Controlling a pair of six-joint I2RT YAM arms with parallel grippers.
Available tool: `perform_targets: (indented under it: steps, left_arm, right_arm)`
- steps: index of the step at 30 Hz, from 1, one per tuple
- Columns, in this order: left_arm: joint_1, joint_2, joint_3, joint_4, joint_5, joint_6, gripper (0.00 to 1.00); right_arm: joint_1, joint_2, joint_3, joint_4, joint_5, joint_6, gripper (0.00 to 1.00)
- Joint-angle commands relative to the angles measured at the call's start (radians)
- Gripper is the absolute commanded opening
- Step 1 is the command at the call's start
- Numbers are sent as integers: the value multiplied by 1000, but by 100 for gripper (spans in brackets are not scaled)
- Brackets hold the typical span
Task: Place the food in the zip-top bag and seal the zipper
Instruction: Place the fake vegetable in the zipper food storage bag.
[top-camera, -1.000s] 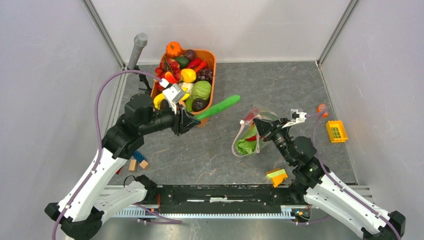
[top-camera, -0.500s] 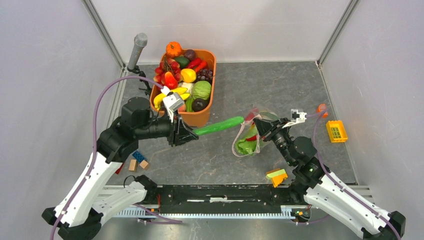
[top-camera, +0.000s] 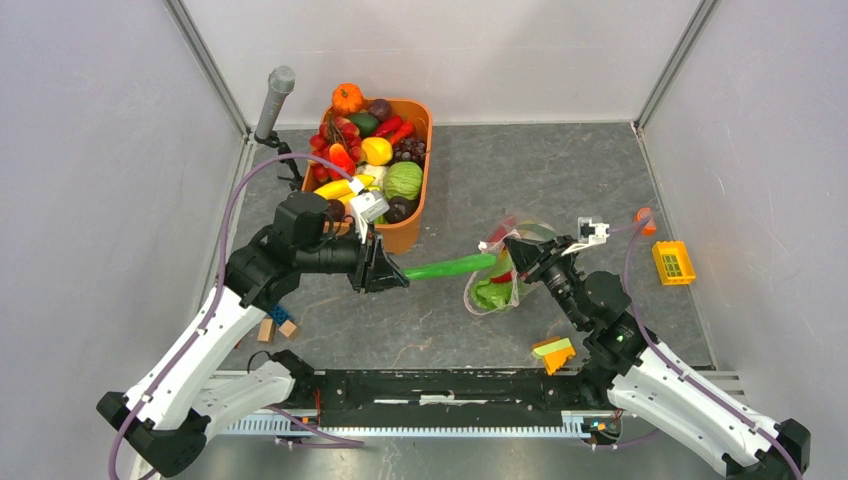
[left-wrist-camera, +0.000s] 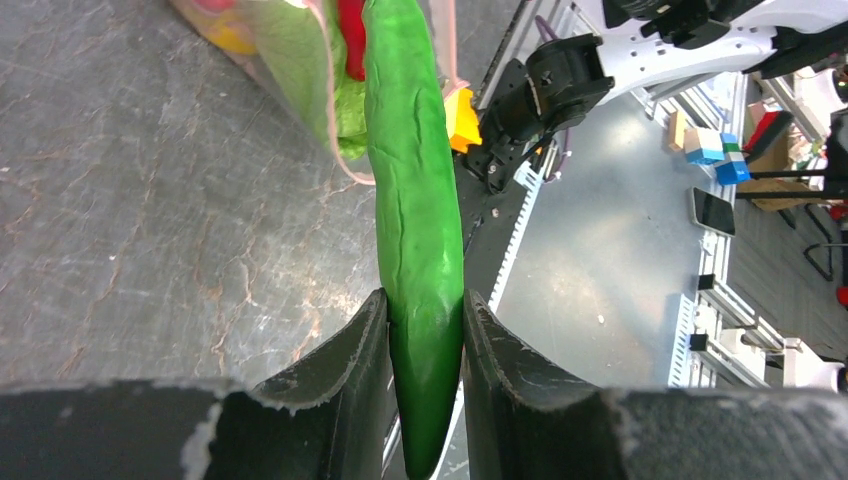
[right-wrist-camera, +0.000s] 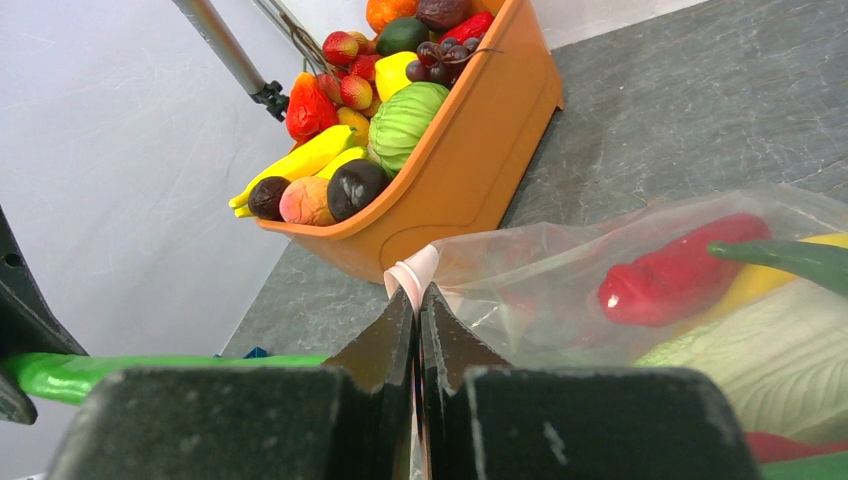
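Note:
I should keep pushing the green vegetable (top-camera: 450, 267) in with my left gripper until its gripped end is inside, then let go, because it points tip first into the bag's opening (top-camera: 485, 282).
My left gripper (top-camera: 392, 275) (left-wrist-camera: 424, 320) is shut on a slim green vegetable (top-camera: 448, 267) (left-wrist-camera: 412, 200) and holds it level above the table, its tip at the mouth of the zip-top bag (top-camera: 497, 280) (left-wrist-camera: 300, 70). The clear bag (right-wrist-camera: 640, 270) holds a leafy cabbage (right-wrist-camera: 780, 350), a red chili (right-wrist-camera: 680, 270) and a yellow banana (right-wrist-camera: 760, 285). My right gripper (top-camera: 517, 247) (right-wrist-camera: 418, 300) is shut on the bag's pink zipper strip (right-wrist-camera: 415, 270) and holds the mouth up.
An orange tub (top-camera: 412, 215) (right-wrist-camera: 480, 170) full of toy produce stands at the back left. Small wooden and blue blocks (top-camera: 277, 322) lie by the left arm. A yellow-orange wedge (top-camera: 553, 353) lies near the right base, a yellow crate (top-camera: 673, 262) at the right.
My left gripper has carried the green vegetable down and to the right from beside the tub until its tip reaches the bag's mouth. The right gripper has kept hold of the bag.

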Motion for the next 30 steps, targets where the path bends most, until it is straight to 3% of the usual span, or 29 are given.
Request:
perform_targets:
  steps: [1, 8, 16, 30]
  left_arm:
    - [-16, 1, -13, 105, 83, -50, 13]
    - [-17, 21, 57, -57, -43, 47, 14]
    - [-72, 75, -39, 162, -73, -128, 12]
    - [-120, 167, -91, 401, -176, -292, 12]
  right_arm:
    - [4, 0, 18, 74, -4, 10, 8]
    - [3, -9, 14, 74, -3, 12, 8]
    - [2, 9, 13, 94, -23, 17, 8]
    - [4, 52, 30, 132, -78, 0, 8]
